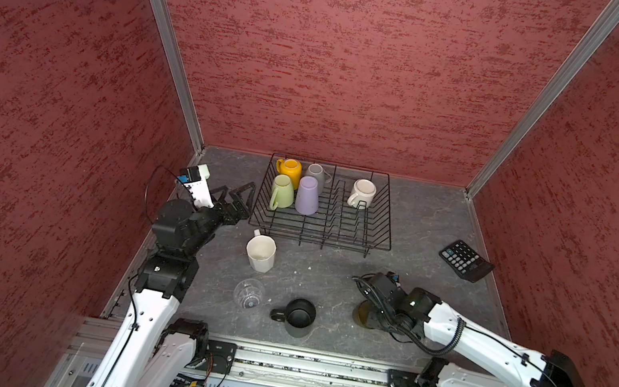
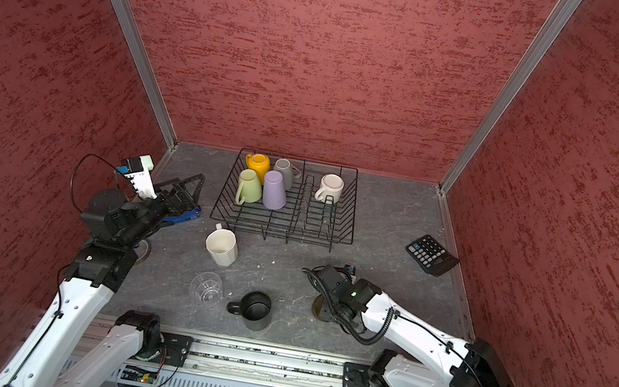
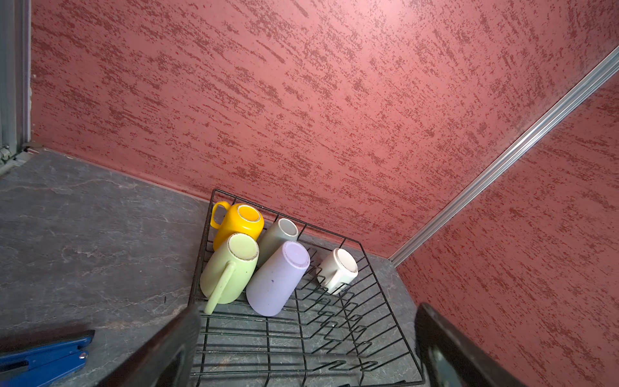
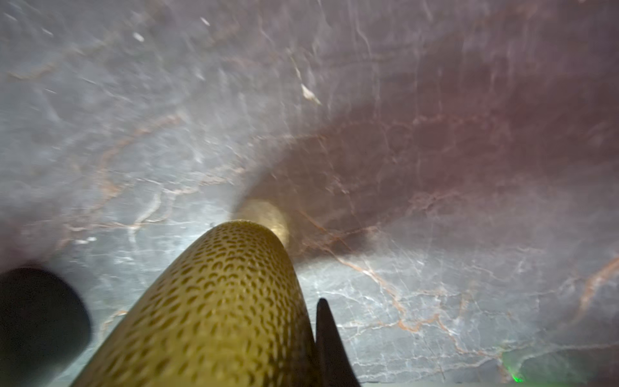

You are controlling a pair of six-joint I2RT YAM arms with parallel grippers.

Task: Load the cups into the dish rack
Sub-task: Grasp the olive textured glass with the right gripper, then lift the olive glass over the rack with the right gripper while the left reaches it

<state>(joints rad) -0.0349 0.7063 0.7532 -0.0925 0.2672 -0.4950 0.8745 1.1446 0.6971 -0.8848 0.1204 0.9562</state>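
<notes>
I should take the olive-brown glass (image 1: 363,314) with my left gripper by the glass's base (image 4: 250,227) to put it upside down, because my right gripper is holding it by its rim with the base down.
The black wire dish rack (image 1: 388,224) stands at the back of the table. Upside down in it are a yellow mug (image 1: 289,170), a grey mug (image 1: 317,173), a pale green mug (image 1: 282,193), a lilac tumbler (image 1: 307,196) and a white mug (image 1: 362,193). On the table in front stand a white faceted mug (image 1: 260,253), a clear glass (image 1: 249,293) and a black mug (image 1: 298,317). My right gripper (image 4: 311,311) is shut on the wall of the olive-brown glass (image 4: 217,301), low over the table. One of its fingers is hidden. My left gripper (image 3: 306,311) hangs open beside the rack's left side, holding nothing.
A black calculator (image 1: 465,260) lies at the right edge of the table. A blue tool (image 2: 181,216) lies on the table under the left arm. Red walls close in three sides. A metal rail (image 1: 314,366) runs along the front.
</notes>
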